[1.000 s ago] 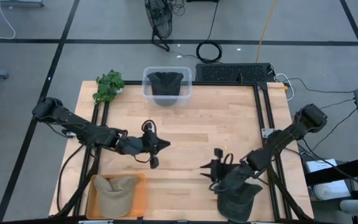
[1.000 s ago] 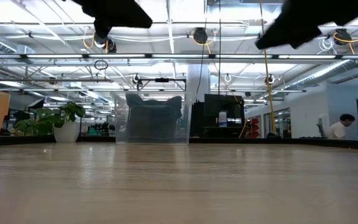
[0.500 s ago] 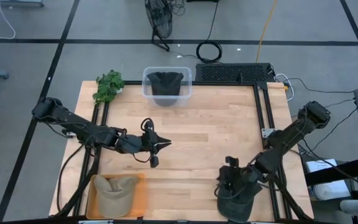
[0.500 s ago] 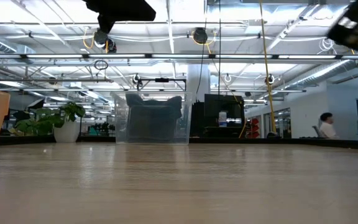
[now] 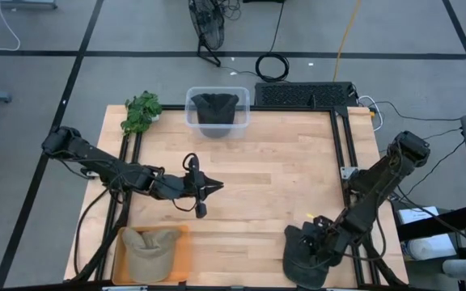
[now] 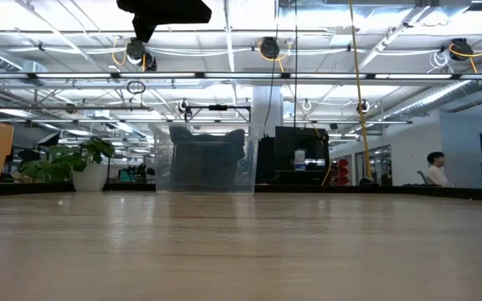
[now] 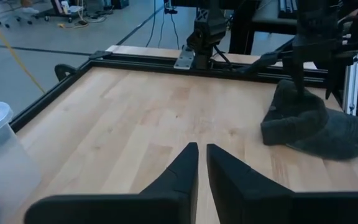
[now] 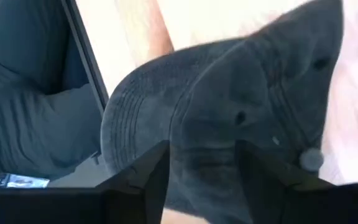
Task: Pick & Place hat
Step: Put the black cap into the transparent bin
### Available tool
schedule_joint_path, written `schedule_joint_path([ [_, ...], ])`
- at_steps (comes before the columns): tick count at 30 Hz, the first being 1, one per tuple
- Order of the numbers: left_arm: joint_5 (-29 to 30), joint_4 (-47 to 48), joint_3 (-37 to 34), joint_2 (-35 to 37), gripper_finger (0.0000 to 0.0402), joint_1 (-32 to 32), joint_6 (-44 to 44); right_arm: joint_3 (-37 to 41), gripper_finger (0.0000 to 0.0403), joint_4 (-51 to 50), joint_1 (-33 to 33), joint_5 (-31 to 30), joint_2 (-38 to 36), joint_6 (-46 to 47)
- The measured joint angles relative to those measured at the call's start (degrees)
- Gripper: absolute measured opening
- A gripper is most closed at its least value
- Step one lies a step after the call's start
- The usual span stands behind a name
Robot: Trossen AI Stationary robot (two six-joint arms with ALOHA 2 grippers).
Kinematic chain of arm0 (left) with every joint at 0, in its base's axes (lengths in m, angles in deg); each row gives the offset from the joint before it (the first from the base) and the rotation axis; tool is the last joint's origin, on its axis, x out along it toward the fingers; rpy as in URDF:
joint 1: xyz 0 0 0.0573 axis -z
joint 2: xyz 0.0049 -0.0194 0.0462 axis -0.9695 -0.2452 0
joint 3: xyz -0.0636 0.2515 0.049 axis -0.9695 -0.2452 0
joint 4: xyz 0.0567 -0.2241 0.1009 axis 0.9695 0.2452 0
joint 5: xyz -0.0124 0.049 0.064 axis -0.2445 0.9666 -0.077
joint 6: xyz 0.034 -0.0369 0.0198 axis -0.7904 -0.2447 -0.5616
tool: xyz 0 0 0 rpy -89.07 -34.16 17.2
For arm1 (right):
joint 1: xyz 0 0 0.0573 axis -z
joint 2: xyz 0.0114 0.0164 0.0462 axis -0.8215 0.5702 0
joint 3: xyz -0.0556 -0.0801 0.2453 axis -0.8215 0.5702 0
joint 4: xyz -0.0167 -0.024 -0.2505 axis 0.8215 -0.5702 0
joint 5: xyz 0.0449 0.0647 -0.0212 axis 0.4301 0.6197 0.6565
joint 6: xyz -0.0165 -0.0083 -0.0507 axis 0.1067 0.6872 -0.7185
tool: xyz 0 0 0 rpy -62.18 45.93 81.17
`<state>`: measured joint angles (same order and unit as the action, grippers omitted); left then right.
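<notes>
The dark grey hat [image 5: 298, 260] is far from my left gripper, so next my right gripper pinches the hat's top by its rim and brings it to the table's middle [image 5: 244, 189].
A dark grey hat [image 5: 300, 262] lies crown up at the table's near right corner and is also seen in the left wrist view [image 7: 319, 127]. My right gripper [image 5: 314, 242] hangs over it, open, pointing down, with both fingers over the front of the crown [image 8: 241, 99]. My left gripper [image 5: 209, 187] hovers slightly open above the table's middle [image 7: 197, 163]. A tan hat [image 5: 148, 249] rests on an orange tray [image 5: 181, 257] at the near left. Another dark hat [image 5: 215, 107] sits in a clear bin [image 5: 191, 113] at the far edge. My right gripper comes at the dark grey hat's crown [image 7: 291, 93] from above, pointing down, its part-open fingers [image 8: 151, 171] both over the crown's front. Whether they touch the cloth I cannot tell. The hat lies flat on the table.
A potted plant [image 5: 141, 111] stands at the far left corner. Black frame rails [image 5: 348, 153] run along the table's right and left sides. Bare wood [image 5: 281, 174] lies between the bin and the near hats. A person [image 6: 433, 167] shows far off in the room.
My right gripper has moved toward the table's near right corner and down, from beside the dark grey hat to right over its crown, turning as it went; it has left the low view. The hats have stayed put.
</notes>
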<state>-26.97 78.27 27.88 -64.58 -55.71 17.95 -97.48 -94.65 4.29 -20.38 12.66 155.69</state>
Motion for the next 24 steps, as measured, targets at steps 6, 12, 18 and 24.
schedule_joint_path([
  [6,-0.01,0.03,0.00,0.00,0.0047,-0.10,0.00,0.00,0.0180,0.46,-1.82,-0.11,0.00,1.64],
  [12,-0.05,0.05,0.00,0.00,0.0047,-0.26,-0.50,0.00,0.0179,2.46,-2.81,-0.71,0.14,1.62],
  [18,-0.23,0.05,0.00,0.00,0.0047,-0.15,-0.52,0.00,0.0163,3.05,-2.83,-1.69,2.58,0.07],
  [24,-0.24,0.07,0.00,0.00,0.0047,-0.15,-0.55,0.00,0.0153,6.79,-4.32,1.34,4.72,1.86],
])
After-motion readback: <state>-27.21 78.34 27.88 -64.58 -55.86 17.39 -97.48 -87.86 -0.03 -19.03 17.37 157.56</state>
